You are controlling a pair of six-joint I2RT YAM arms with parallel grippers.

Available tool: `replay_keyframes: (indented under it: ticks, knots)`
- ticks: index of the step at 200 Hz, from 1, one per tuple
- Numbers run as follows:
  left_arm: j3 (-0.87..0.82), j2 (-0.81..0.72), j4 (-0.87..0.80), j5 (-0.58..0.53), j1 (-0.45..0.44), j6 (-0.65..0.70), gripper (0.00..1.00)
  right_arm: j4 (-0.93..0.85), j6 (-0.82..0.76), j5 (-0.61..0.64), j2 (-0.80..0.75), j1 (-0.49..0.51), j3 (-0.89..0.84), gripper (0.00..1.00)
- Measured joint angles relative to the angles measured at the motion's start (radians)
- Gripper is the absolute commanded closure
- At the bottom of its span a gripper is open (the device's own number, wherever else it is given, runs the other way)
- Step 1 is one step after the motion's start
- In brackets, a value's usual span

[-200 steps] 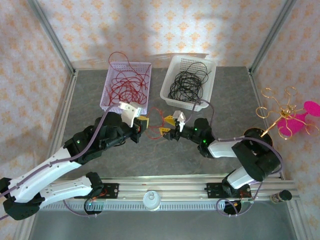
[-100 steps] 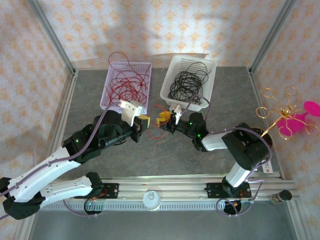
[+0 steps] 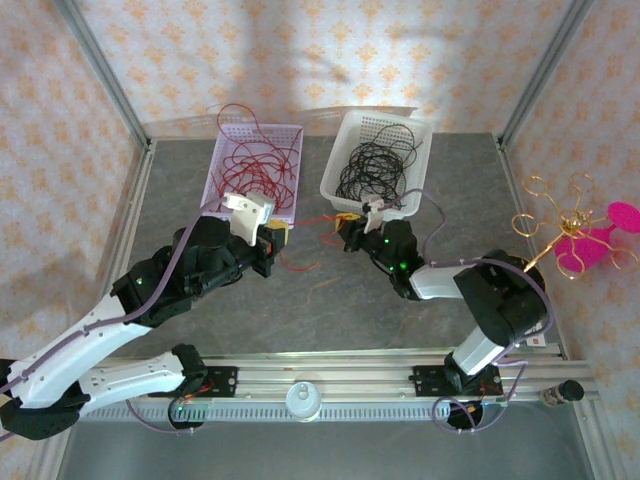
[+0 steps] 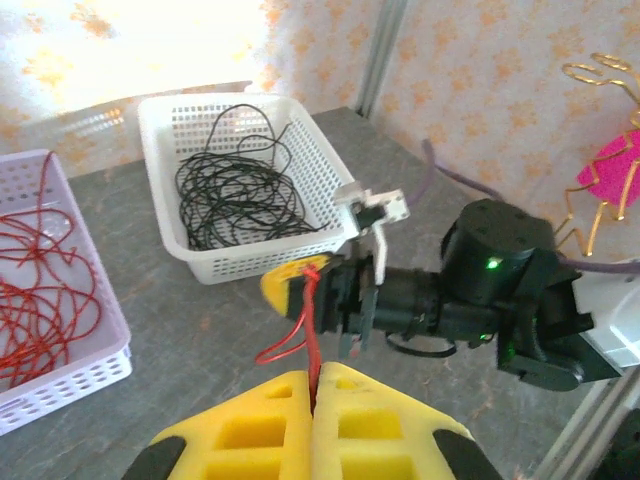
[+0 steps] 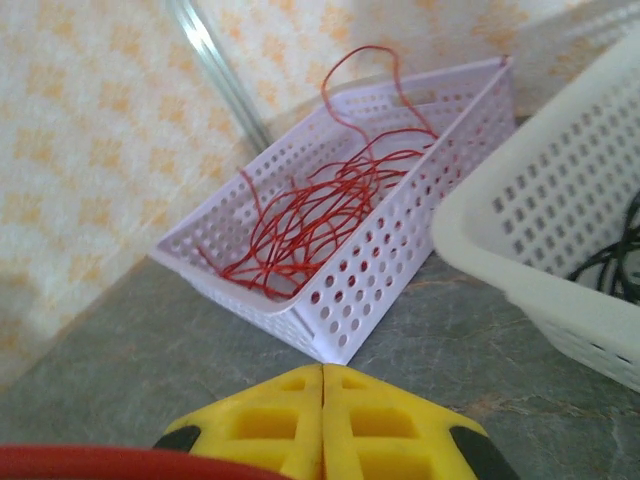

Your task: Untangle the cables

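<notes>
The red cable loops slack near the robot's left gripper, so the robot's right gripper needs to move back along the white basket's edge (image 3: 402, 210) to pull the cable straight.
A thin red cable (image 4: 312, 320) runs taut from my left gripper (image 4: 318, 372) to my right gripper (image 4: 300, 283), with a small loop hanging beside it. The left gripper (image 3: 280, 237) is shut on the near end. The right gripper (image 3: 343, 225) is shut on the far end, just in front of the white basket (image 3: 402, 210); its yellow fingers (image 5: 290, 400) meet with no gap, and a blurred red strand (image 5: 100, 462) crosses close below them. More red cables (image 3: 255, 170) lie in the lilac basket (image 3: 222, 150). Black cables (image 3: 370, 170) fill the white basket.
Both baskets stand side by side at the back of the grey table (image 3: 380, 320). A gold wire stand with a pink piece (image 3: 575, 235) sits beyond the right edge. Metal frame posts (image 3: 105, 85) rise at the back corners. The arms' rail (image 3: 300, 385) runs along the near edge.
The right gripper has moved back and slightly right to the white basket's front and closed. The left gripper has drawn back a little, and the red cable now stretches between them.
</notes>
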Motion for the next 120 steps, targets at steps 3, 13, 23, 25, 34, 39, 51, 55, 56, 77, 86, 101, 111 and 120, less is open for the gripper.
replay_keyframes:
  ticks: [3,13,23,25,34,39,51,55,56,77,86,101,111,120]
  knots:
    - [0.005,0.0,-0.005,-0.007,0.0,0.0,1.0,-0.003,0.01,0.005,-0.005,-0.003,-0.001,1.0]
    - [0.022,0.0,-0.017,-0.027,0.0,0.01,1.0,-0.023,0.043,0.035,-0.023,-0.014,-0.006,1.0]
    - [0.047,-0.006,-0.02,-0.05,0.0,0.018,1.0,-0.053,0.07,0.074,-0.033,-0.038,-0.019,1.0]
    - [0.054,-0.008,-0.019,-0.056,0.0,0.019,1.0,-0.061,0.074,0.082,-0.034,-0.043,-0.023,1.0]
    - [0.077,-0.016,-0.019,-0.074,0.0,0.024,1.0,-0.094,0.086,0.123,-0.038,-0.061,-0.035,1.0]
    - [0.091,-0.023,-0.019,-0.085,0.0,0.026,1.0,-0.115,0.094,0.143,-0.04,-0.068,-0.042,0.99]
    - [0.119,-0.035,-0.019,-0.108,0.0,0.035,1.0,-0.159,0.104,0.192,-0.045,-0.076,-0.059,0.99]
    - [0.127,-0.038,-0.019,-0.114,0.0,0.039,1.0,-0.173,0.109,0.207,-0.048,-0.078,-0.066,0.99]
    - [0.129,-0.039,-0.019,-0.116,0.0,0.04,1.0,-0.175,0.109,0.209,-0.049,-0.079,-0.067,0.99]
    - [0.152,-0.047,-0.019,-0.143,0.0,0.045,1.0,-0.217,0.133,0.254,-0.074,-0.096,-0.103,1.0]
    - [0.152,-0.051,-0.018,-0.15,0.0,0.045,1.0,-0.222,0.135,0.258,-0.085,-0.106,-0.113,1.0]
    - [0.137,-0.05,-0.01,-0.154,0.0,0.044,0.94,-0.232,0.127,0.249,-0.101,-0.117,-0.117,1.0]
    - [0.111,-0.048,0.002,-0.15,0.0,0.044,0.82,-0.24,0.113,0.229,-0.114,-0.117,-0.116,1.0]
    - [0.074,-0.041,0.017,-0.138,0.0,0.046,0.78,-0.251,0.093,0.205,-0.132,-0.116,-0.116,1.0]
